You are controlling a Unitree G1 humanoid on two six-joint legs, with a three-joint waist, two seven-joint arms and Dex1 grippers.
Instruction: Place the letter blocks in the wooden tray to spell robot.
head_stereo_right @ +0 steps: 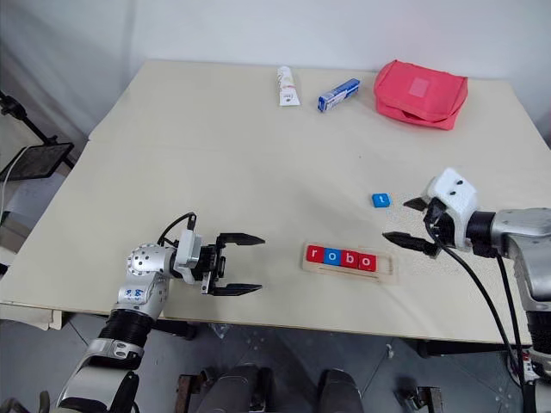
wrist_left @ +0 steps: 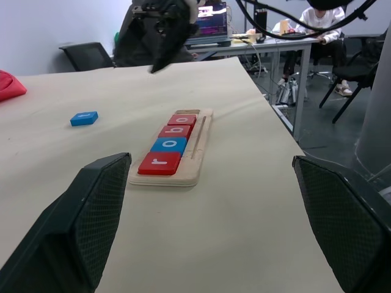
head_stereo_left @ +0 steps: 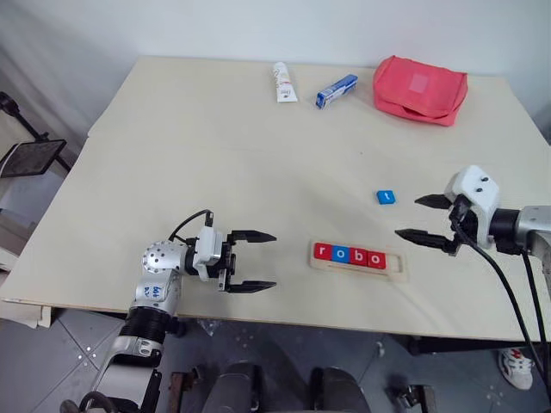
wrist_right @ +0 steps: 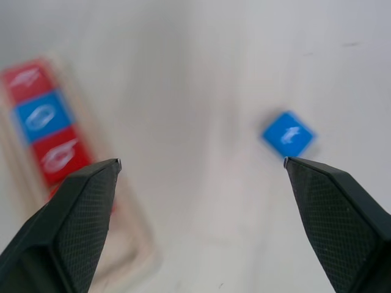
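Note:
The blue t block [head_stereo_left: 386,197] lies letter up and clear of the wooden tray, so my right gripper carries on toward it and closes on its opposite sides.
The wooden tray [head_stereo_left: 394,265] lies near the table's front edge, right of centre. Several letter blocks sit in it side by side and read r, o, b, o: a red r [head_stereo_left: 322,252], a blue o [head_stereo_left: 339,255], a red b [head_stereo_left: 357,256] and a red o [head_stereo_left: 375,259]. Its right end is bare. A blue t block [head_stereo_left: 385,197] lies loose on the table behind the tray's right end. My right gripper [head_stereo_left: 407,217] hovers open and empty just right of the tray and the t block [wrist_right: 289,134]. My left gripper [head_stereo_left: 272,260] stands open and empty left of the tray, pointing at it.
At the table's far edge lie a white tube [head_stereo_left: 285,82], a blue-and-white box [head_stereo_left: 336,90] and a red pouch [head_stereo_left: 420,89]. A black stand [head_stereo_left: 30,155] is off the table's left side. The left wrist view shows a person [wrist_left: 317,18] seated at a desk beyond the table.

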